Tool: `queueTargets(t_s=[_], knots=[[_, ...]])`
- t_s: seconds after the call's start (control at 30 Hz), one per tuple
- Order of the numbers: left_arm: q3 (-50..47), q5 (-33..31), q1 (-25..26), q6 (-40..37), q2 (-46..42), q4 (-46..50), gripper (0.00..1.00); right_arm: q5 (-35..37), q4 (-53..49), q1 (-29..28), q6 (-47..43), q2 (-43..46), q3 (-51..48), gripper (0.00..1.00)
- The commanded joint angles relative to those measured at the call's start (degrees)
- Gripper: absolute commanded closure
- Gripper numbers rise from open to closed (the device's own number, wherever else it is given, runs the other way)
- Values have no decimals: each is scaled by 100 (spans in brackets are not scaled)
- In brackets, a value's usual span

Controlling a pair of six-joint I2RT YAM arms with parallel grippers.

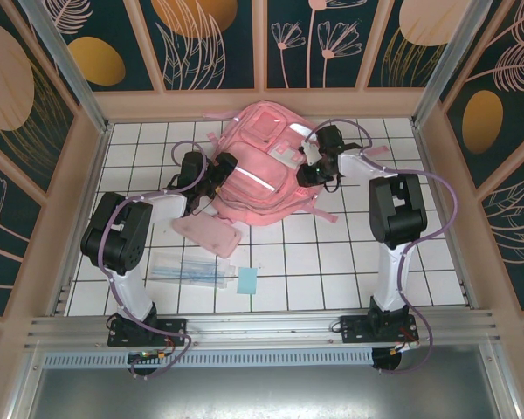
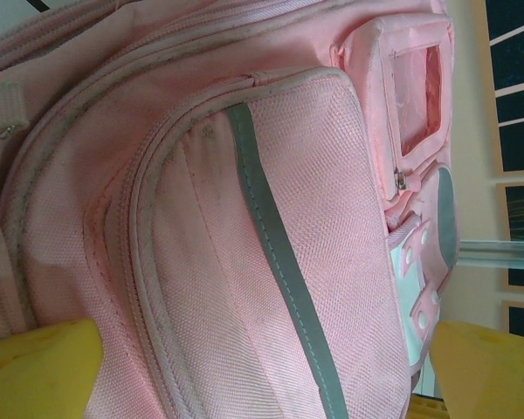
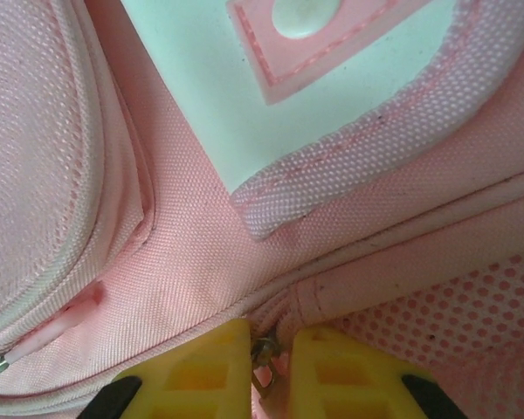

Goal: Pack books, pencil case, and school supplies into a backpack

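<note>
The backpack [image 1: 255,178] lies slanted across the tiles, so next my left gripper turns it square before my right gripper regrips the zipper pull [image 3: 265,356] and draws it along.
The pink backpack [image 1: 262,157] lies at the back middle of the tiled table. My left gripper [image 1: 214,175] is at its left side, open; its yellow fingertips [image 2: 39,371] stand wide apart over the front pocket with the grey reflective strip [image 2: 279,262]. My right gripper [image 1: 319,168] is at the backpack's right side, shut on a small metal zipper pull [image 3: 264,356] at a seam. In front of the backpack lies the pink pencil case [image 1: 208,234]. Nearer still are the clear bluish packet [image 1: 188,271] and the light-blue pad [image 1: 247,280]. The book is hidden.
White tiled table [image 1: 332,271] inside wooden walls with aluminium posts [image 1: 65,65]. Purple cables loop round both arms. The right half of the table in front of the backpack is bare tile.
</note>
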State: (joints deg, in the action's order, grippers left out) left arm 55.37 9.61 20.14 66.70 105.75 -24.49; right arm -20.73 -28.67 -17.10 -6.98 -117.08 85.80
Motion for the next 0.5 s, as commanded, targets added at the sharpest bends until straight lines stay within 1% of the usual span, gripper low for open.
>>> queueTargets(t_s=[0.0, 0.13, 0.17, 0.27, 0.3, 0.4, 0.47], knots=[[-18, 179, 55, 203, 125, -179, 4, 35, -570, -122, -8, 254, -78, 93], [-38, 224, 53, 179, 119, -190, 4, 205, -482, -121, -39, 223, -324, 91], [-39, 226, 57, 177, 112, -184, 4, 246, -444, -110, -39, 213, -380, 87], [-44, 266, 57, 152, 86, -156, 4, 365, -415, -106, -74, 98, -467, 70], [-42, 269, 54, 144, 74, -144, 4, 412, -410, -108, -67, 74, -488, 67], [-36, 227, 58, 102, 28, -84, 4, 558, -307, -101, -17, 74, -645, 68], [-1, 182, 52, 40, 24, -10, 4, 471, -161, -67, 54, 172, -795, 77]])
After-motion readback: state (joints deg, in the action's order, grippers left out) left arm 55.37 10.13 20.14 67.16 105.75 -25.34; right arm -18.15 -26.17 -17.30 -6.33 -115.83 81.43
